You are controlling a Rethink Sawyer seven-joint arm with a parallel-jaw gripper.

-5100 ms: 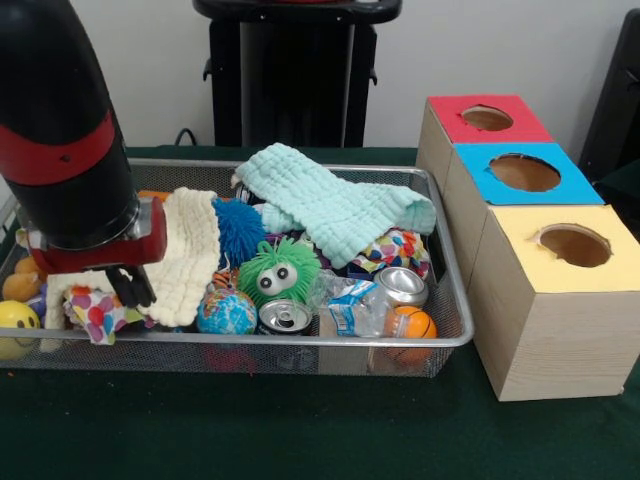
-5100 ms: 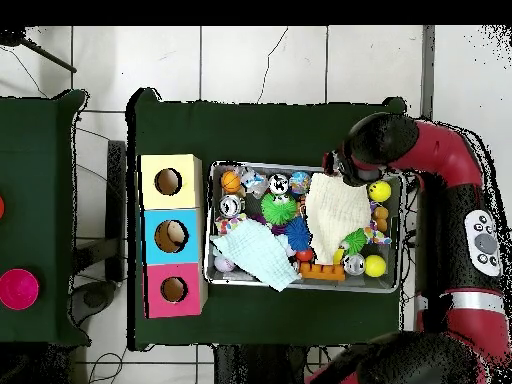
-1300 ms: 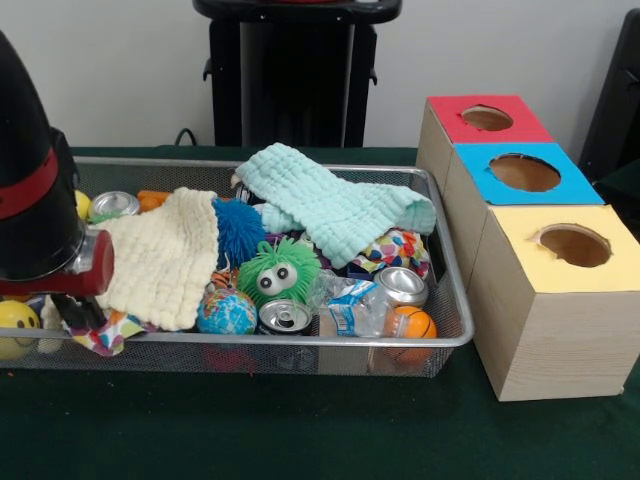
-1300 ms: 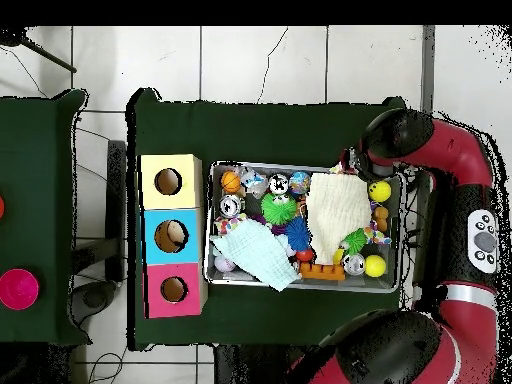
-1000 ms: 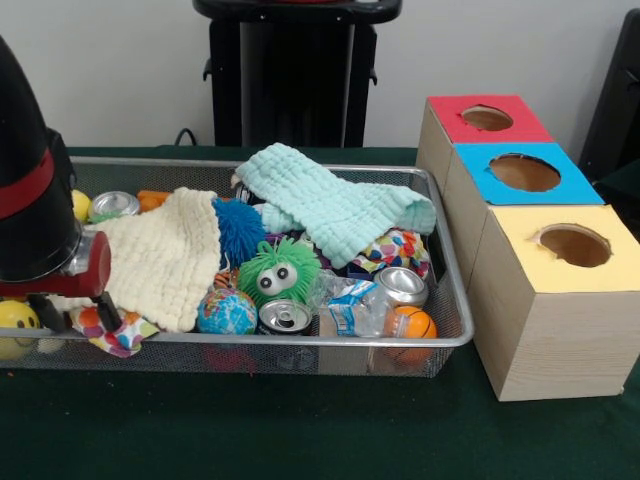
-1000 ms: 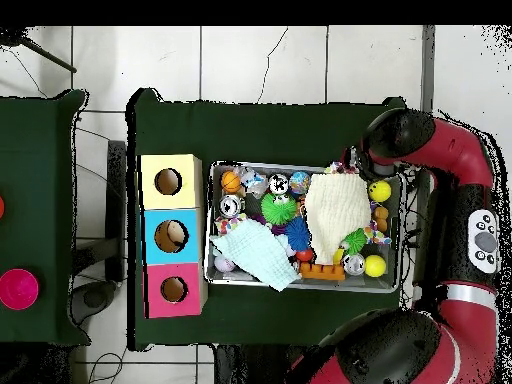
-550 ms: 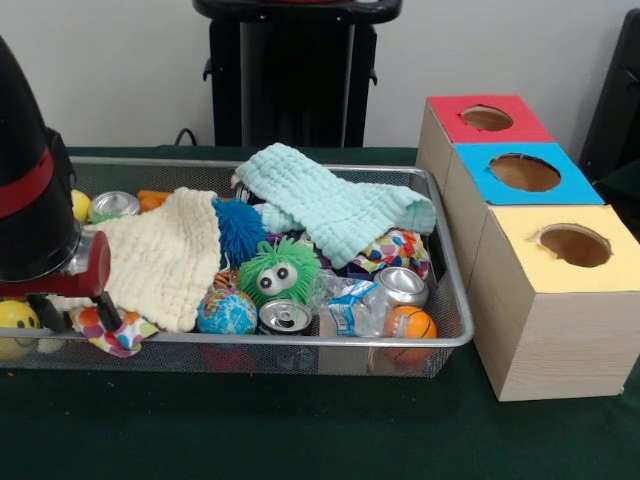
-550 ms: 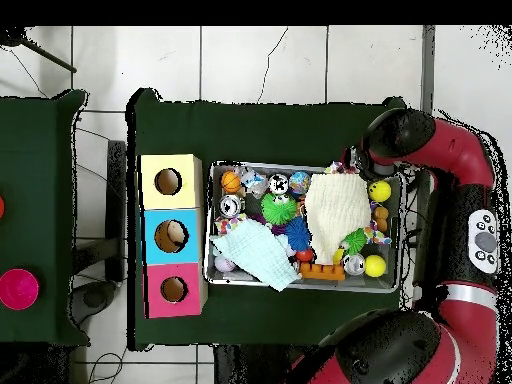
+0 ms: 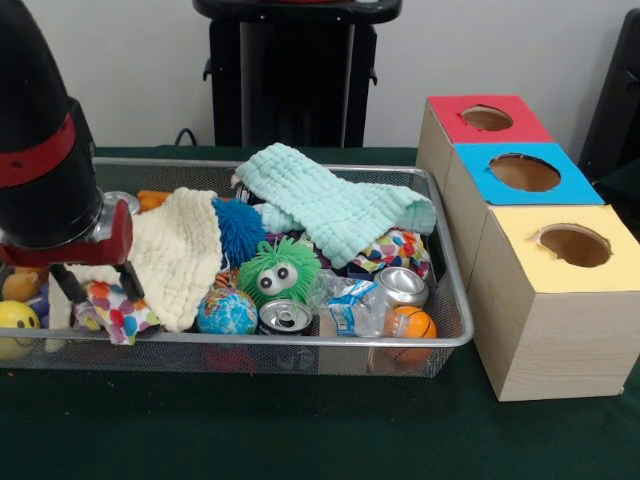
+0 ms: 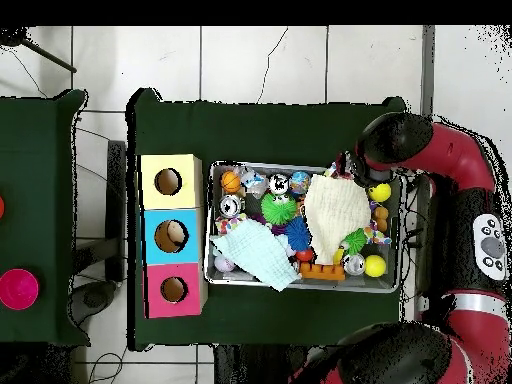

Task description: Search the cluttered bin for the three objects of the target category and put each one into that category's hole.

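Note:
The white polka-dot cloth's loose edges (image 9: 140,325) spread out past the robot's fingers, so the cloth (image 9: 112,304) will bunch up over the hole of the yellow-topped box when the gripper pushes it in.
The wire mesh bin (image 9: 300,342) holds mixed clutter. My gripper (image 9: 98,295) hangs over its near left corner, fingers (image 9: 130,280) spread on either side of a white polka-dot cloth (image 9: 120,315). I cannot tell whether they touch it. The cream-yellow waffle cloth (image 9: 175,255) lies right beside the gripper and shows in the overhead view (image 10: 337,205). A second polka-dot cloth (image 9: 395,248) lies at the bin's right, partly under a mint cloth (image 9: 330,200). The yellow-topped box's hole (image 9: 574,245) is the nearest of three and also shows in the overhead view (image 10: 168,181).
Blue-topped (image 9: 525,172) and red-topped (image 9: 487,118) boxes stand behind the yellow one. In the bin are a green plush toy (image 9: 275,275), a globe ball (image 9: 226,312), cans (image 9: 285,317), a crushed bottle (image 9: 350,305), a basketball (image 9: 412,325), a blue spiky ball (image 9: 240,228) and a yellow smiley ball (image 9: 15,325).
My gripper has moved right and a little up from the bin's left edge. The polka-dot cloth under it now sits higher and more bunched between the fingers.

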